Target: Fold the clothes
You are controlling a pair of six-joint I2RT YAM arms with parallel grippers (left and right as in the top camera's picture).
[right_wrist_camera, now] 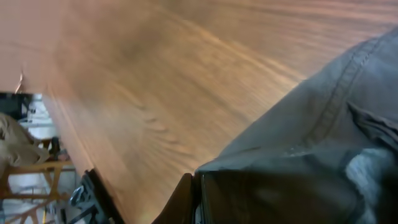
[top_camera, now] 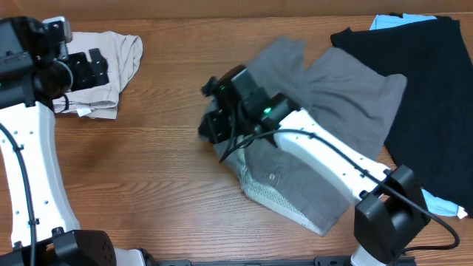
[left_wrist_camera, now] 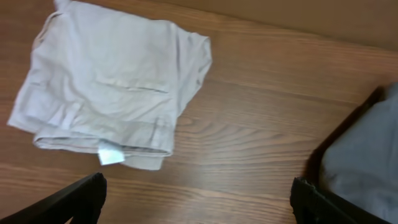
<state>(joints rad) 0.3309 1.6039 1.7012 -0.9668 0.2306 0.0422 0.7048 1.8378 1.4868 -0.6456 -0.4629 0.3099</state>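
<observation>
The robot's right gripper is holding the rumpled grey shorts (top_camera: 295,177) by itself, so next the left gripper leaves the folded beige shorts, grabs the grey shorts' leg edge (top_camera: 261,62) and pulls it straight.
The mid-grey shorts (top_camera: 347,103) lie spread and rumpled right of the table's middle, with the small waist button (top_camera: 272,177) and the pale speckled waistband lining (top_camera: 277,199) facing the front. My right gripper (top_camera: 211,129) is at the shorts' left edge. In the right wrist view its fingers (right_wrist_camera: 196,199) are pressed together on a seamed fold of the grey cloth (right_wrist_camera: 323,106). My left gripper (top_camera: 92,68) hovers at the far left over the beige shorts. It is open and empty (left_wrist_camera: 199,202), and an edge of the grey shorts (left_wrist_camera: 364,155) shows at the right.
Folded beige shorts (top_camera: 118,52) lie at the back left, also in the left wrist view (left_wrist_camera: 112,81). A large black garment (top_camera: 429,89) lies at the back right over a light blue piece (top_camera: 384,21). Bare wooden tabletop (top_camera: 148,170) lies between them.
</observation>
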